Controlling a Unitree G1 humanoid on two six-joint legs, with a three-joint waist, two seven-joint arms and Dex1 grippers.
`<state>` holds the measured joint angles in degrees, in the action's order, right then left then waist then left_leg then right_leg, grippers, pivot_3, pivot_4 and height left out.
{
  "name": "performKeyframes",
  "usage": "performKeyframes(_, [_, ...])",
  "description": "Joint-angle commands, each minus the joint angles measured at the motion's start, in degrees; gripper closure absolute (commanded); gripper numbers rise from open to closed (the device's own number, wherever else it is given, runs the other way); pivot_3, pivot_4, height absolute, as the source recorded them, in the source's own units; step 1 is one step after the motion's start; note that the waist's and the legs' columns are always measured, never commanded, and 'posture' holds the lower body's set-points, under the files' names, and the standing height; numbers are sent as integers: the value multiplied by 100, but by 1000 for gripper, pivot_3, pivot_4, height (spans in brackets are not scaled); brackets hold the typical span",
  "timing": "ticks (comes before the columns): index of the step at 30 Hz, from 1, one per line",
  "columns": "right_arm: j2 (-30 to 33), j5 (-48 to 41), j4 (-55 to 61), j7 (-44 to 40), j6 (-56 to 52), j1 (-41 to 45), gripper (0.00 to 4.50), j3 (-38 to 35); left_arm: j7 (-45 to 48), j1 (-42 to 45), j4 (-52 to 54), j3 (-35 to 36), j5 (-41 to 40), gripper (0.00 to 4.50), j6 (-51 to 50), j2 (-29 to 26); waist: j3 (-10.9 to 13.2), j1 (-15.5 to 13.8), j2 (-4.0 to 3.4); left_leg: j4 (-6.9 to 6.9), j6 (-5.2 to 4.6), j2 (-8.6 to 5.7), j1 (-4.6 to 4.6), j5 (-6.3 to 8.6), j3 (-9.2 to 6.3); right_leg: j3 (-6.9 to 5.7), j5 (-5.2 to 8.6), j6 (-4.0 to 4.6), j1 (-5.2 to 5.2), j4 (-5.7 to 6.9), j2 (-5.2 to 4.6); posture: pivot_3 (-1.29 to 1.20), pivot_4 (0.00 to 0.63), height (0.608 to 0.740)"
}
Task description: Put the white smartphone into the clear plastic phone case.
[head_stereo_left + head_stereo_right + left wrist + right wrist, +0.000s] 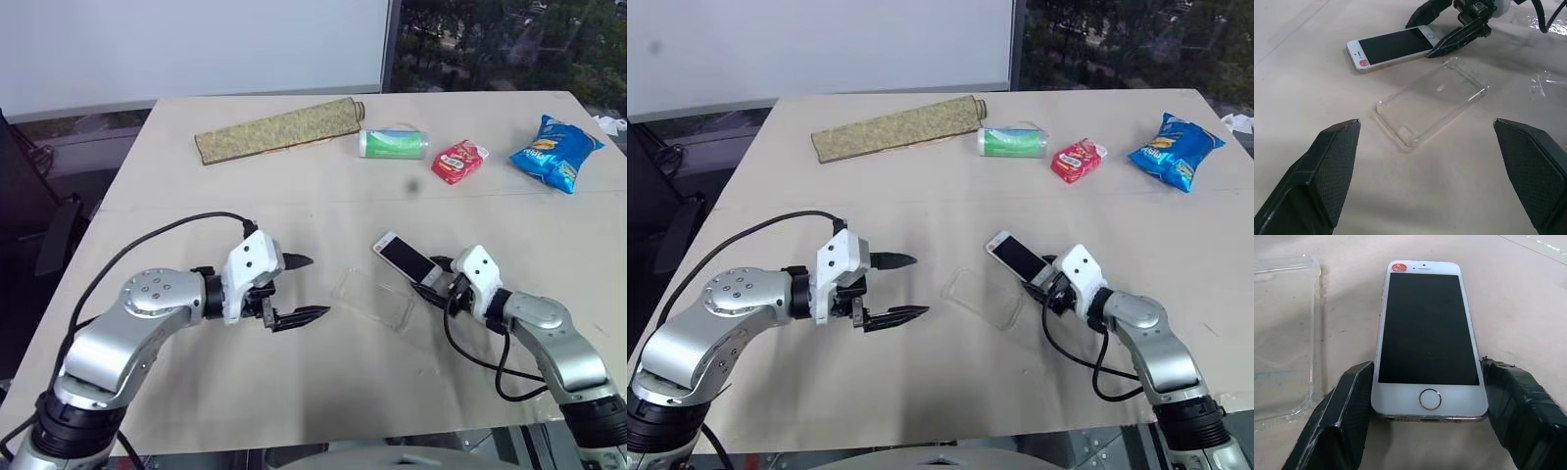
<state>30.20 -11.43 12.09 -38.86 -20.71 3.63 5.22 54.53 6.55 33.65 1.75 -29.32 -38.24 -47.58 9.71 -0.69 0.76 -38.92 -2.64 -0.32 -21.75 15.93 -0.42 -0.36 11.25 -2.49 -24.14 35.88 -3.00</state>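
Note:
Next, my left gripper pinches the case's short end (341, 282), lifts it and turns it before insertion, because the phone case (375, 300) is lying flat beside the smartphone's long edge.
The white smartphone (407, 257) lies screen up on the tan table, right of centre. My right gripper (429, 276) has its two fingers against the long edges at the home-button end (1427, 399), shut on the phone, which rests flat. The clear plastic phone case (372, 299) lies open side up just beside the phone, on its left and nearer me, apart from it by a narrow gap. My left gripper (317, 287) hovers open to the left of the case, pointing at it, with nothing between its fingers (1332, 166).
At the table's far side lie a rolled greenish mat (279, 129), a green and white canister (394, 143), a red snack packet (458, 162) and a blue crisp bag (554, 152). A scrap of clear film (1542, 83) lies near the case.

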Motion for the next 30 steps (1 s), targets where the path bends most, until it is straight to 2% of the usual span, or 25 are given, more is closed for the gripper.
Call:
performKeyframes(1, [65, 168, -227, 2, -45, -134, 1613, 97, -3, 1, 21, 103, 16, 0, 184, -45, 0, 1, 0, 0, 0, 0, 0, 0, 1, 0, 0, 0, 0, 0, 0, 0, 150, 740])
performKeyframes(4, [43, 139, -254, 21, 41, -122, 1613, 51, 5, -1, -82, 11, 40, 0, 291, 7, -1, 0, 1, 0, 0, 0, -1, 0, 1, 0, 0, 0, 0, 0, 0, 0, 150, 740])
performKeyframes(8, [-56, -80, -218, 0, 243, -16, 1613, -152, 217, 214, -616, -547, 476, 0, 856, 130, -2, -5, 1, 0, 0, 0, 0, 0, 2, 1, 0, 0, 0, 0, -1, 0, 150, 740])
performKeyframes(13, [-195, -463, -124, -49, 296, 231, 1613, -459, 680, 759, -1707, -1279, 1201, 0, 1965, 363, 2, -6, -3, -1, 0, -1, -3, 0, 6, 3, -1, 1, -2, 0, 1, 0, 150, 740])
performKeyframes(18, [-151, -528, -163, 22, 376, 419, 1613, -735, 1134, 1626, -3221, -2121, 2217, 0, 3518, 751, 6, -5, -6, -1, -1, -5, -9, 0, 8, 2, -14, 22, -6, -1, 3, 0, 150, 740])
performKeyframes(25, [-135, -516, 59, 201, 347, 183, 1613, -982, 1491, 2195, -4399, -2691, 2945, 0, 4772, 1128, 4, -34, -10, 2, -8, -9, -14, 5, 5, 3, -17, 20, -7, -4, -1, 0, 150, 740])
performKeyframes(26, [-139, -515, 81, 219, 341, 157, 1613, -994, 1526, 2253, -4529, -2745, 3023, 526, 4903, 1167, 3, -45, -11, 2, -9, -13, -14, 5, 4, 4, -16, 21, -4, -4, -5, 0, 150, 740])
performKeyframes(27, [-141, -516, 102, 231, 340, 135, 1613, -1000, 1540, 2304, -4644, -2781, 3087, 747, 5006, 1211, 2, -43, -13, 1, -10, -17, -12, 5, 5, 4, -14, 21, -2, -5, -9, 0, 150, 740])
performKeyframes(30, [-150, -503, 116, 263, 350, 133, 1613, -993, 1522, 2491, -4978, -2854, 3265, 2144, 5244, 1357, 0, -41, -18, -16, -11, -25, -7, 5, 8, 16, -6, -7, 9, -4, -12, 0, 150, 740])
